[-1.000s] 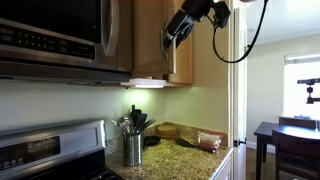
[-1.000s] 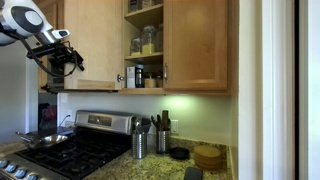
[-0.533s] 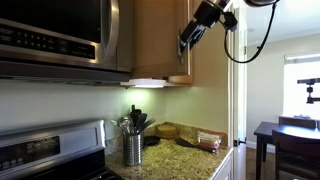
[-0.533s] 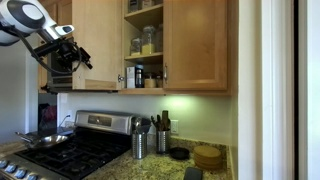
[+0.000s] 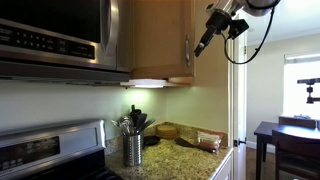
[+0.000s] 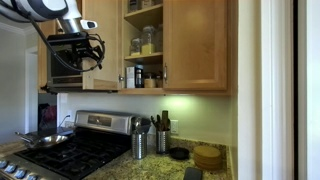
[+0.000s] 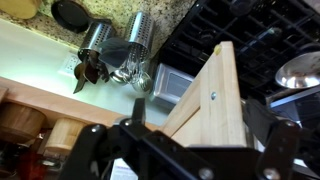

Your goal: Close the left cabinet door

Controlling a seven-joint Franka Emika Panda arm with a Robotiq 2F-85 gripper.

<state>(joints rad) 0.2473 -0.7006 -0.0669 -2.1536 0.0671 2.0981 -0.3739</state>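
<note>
The cabinet door's free edge (image 5: 194, 42) is at my gripper, so next I back away, go around to the door's outer side (image 5: 176, 48) next to the handle and push the door closed.
The left cabinet door (image 6: 108, 45) is honey-coloured wood and stands part open, swung out from the shelves (image 6: 144, 45) behind it. In an exterior view its face (image 5: 160, 40) shows with the slim silver handle (image 5: 187, 45) near its free edge. My gripper (image 6: 85, 50) is at the door's free edge, and it shows in an exterior view (image 5: 208, 38) just beside the handle. In the wrist view the gripper (image 7: 200, 128) is open, with one finger on each side of the door's wooden edge (image 7: 215, 95).
The right cabinet door (image 6: 196, 45) is shut. A microwave (image 5: 55, 35) hangs next to the cabinet, above a stove (image 6: 75, 150). Utensil holders (image 6: 140, 143) and small items stand on the granite counter (image 5: 185, 155). A cable loops from the arm (image 5: 245, 50).
My gripper has moved sideways with the door's free edge. The door has swung toward the cabinet and covers more of the opening side than before.
</note>
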